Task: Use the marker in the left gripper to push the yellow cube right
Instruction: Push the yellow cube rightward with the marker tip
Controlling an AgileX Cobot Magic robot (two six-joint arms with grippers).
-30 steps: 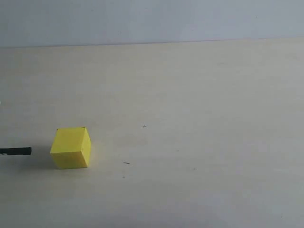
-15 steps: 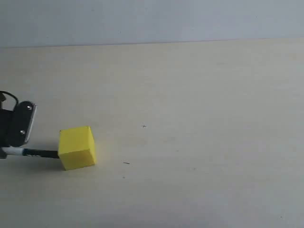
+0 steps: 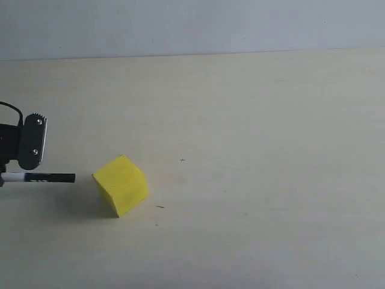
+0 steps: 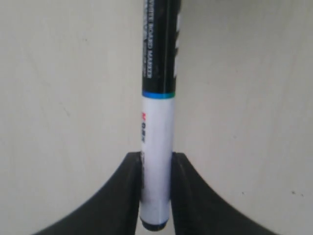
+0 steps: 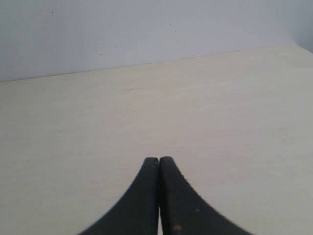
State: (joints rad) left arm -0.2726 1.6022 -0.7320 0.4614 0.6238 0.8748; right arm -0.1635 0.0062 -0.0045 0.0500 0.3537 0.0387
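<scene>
The yellow cube is crooked and a gap away (image 3: 83, 177) from the marker's black cap, so the robot's left gripper should push the cube's near side (image 3: 109, 198) to turn it square.
The yellow cube (image 3: 121, 185) sits on the pale table at the lower left of the exterior view, turned so one corner faces the camera. Left of it my left gripper (image 3: 7, 176) is shut on the marker (image 3: 42, 177), which lies level with its black cap pointing at the cube; a small gap separates cap and cube. In the left wrist view the marker (image 4: 157, 122) runs between the black fingers (image 4: 128, 196), white barrel clamped, and the cube is out of that view. My right gripper (image 5: 159, 159) is shut on nothing over bare table and is out of the exterior view.
The pale table (image 3: 252, 156) stretches right of the cube up to a grey wall (image 3: 192, 27). A few tiny dark specks (image 3: 160, 206) lie just right of the cube.
The left gripper and marker came in from the left and pushed the cube right; the cube slid and rotated. The cap now stands slightly apart from it.
</scene>
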